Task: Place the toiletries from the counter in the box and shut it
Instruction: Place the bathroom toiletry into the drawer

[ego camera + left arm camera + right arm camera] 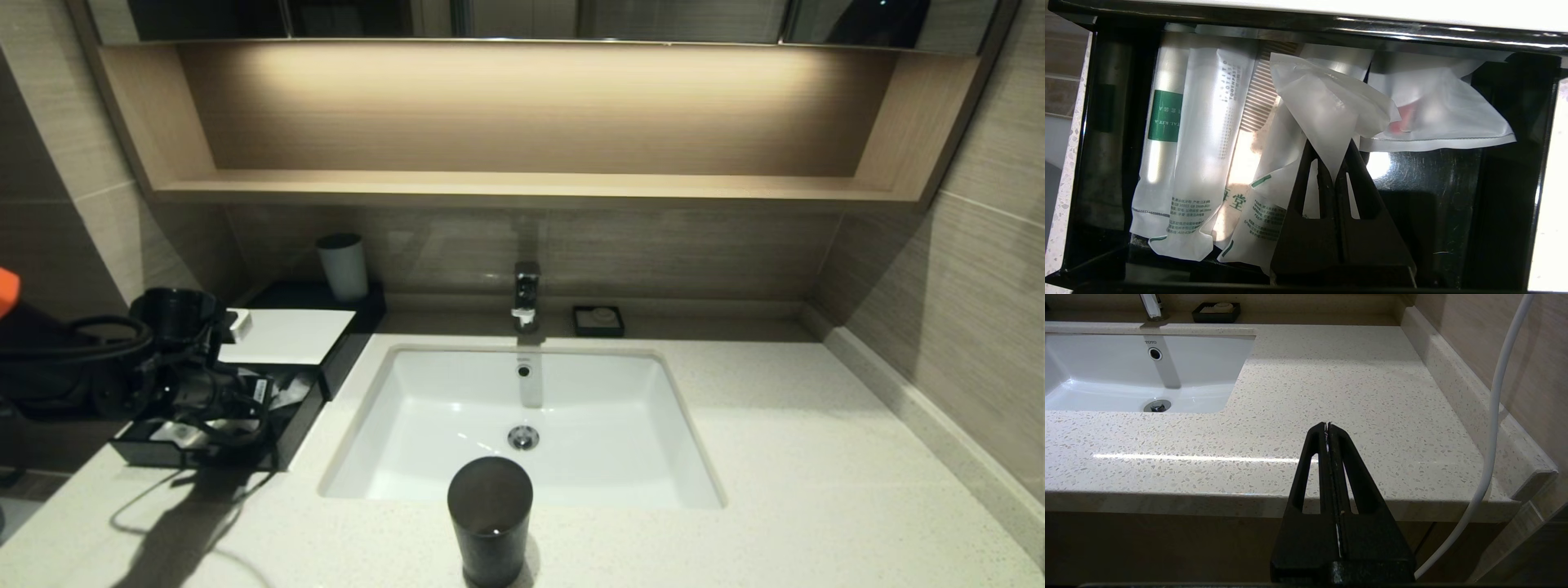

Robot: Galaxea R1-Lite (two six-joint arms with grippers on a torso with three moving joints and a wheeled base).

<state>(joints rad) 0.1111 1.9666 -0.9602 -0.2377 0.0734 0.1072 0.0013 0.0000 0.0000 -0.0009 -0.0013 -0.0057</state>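
Observation:
I should let go of the sachet's corner with my left gripper and then press the sachet down with closed fingers, because the white sachet sticks up over the packets in the drawer.
The black box stands at the counter's back left, its drawer pulled out toward me. My left gripper hangs over the drawer, shut on the corner of a plain translucent white sachet. In the left wrist view the gripper pinches that sachet above the drawer floor. Below it lie a sachet with green print and two long packets. My right gripper is shut on nothing, parked off the counter's front edge at the right.
A white basin is sunk in the middle, with a tap and a small black soap dish behind it. A dark cup stands at the front edge. A grey cup sits on the back of the box. A pouch with something pink lies in the drawer.

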